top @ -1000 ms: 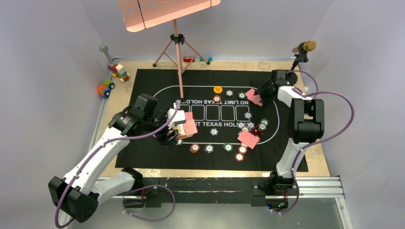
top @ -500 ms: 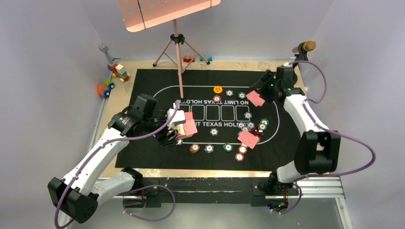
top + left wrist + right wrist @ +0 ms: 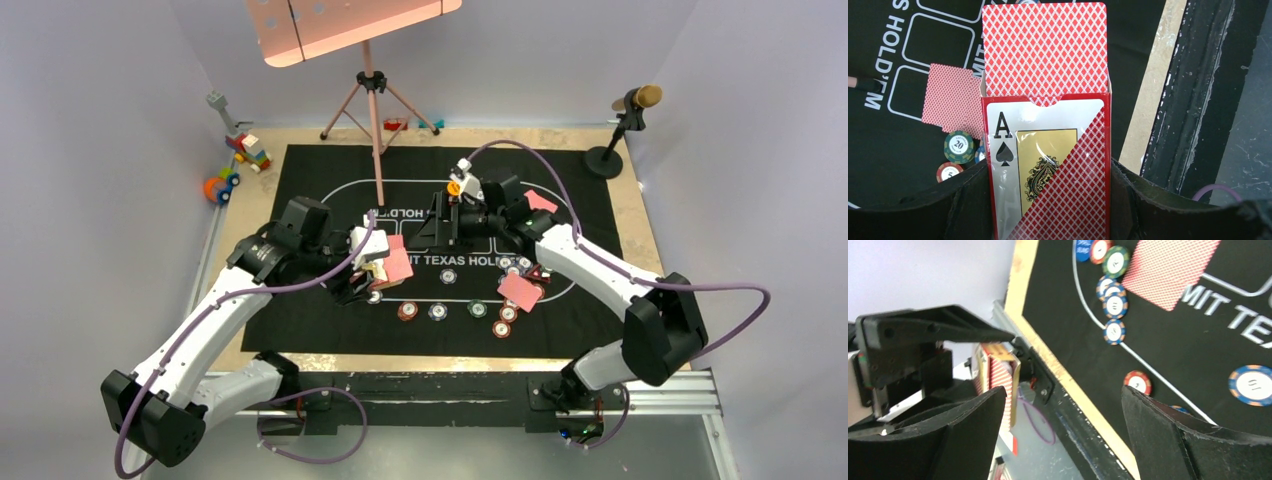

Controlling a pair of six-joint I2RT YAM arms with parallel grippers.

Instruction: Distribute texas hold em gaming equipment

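I see red-backed cards sticking out (image 3: 396,257) of the red card box, so my open right gripper should go toward them next and close on the cards' loose end (image 3: 405,266).
My left gripper (image 3: 372,272) (image 3: 1048,172) is shut on the red card box (image 3: 1048,165) (image 3: 392,266), held roughly flat with red-backed cards (image 3: 1045,50) sticking out of its open right end. My right gripper (image 3: 437,228) (image 3: 1064,392) hangs open over the mat's middle, facing the box (image 3: 995,385), nothing between its fingers. Single cards lie face down on the mat (image 3: 520,290) (image 3: 541,200) (image 3: 950,100) (image 3: 1168,270). Several chips (image 3: 500,320) (image 3: 1115,305) (image 3: 958,145) sit near the printed oval. A blue button disc (image 3: 1083,250) lies beside them.
The black felt mat (image 3: 310,170) covers the wooden table. A pink music stand's tripod (image 3: 372,100) stands at the back edge, a microphone (image 3: 632,105) at the back right, toy blocks (image 3: 245,150) at the back left. A metal rail (image 3: 660,385) runs along the near edge.
My right arm let go of a card at the mat's far right, swung left to the middle toward the box, and its jaws opened wider. The left arm has not moved.
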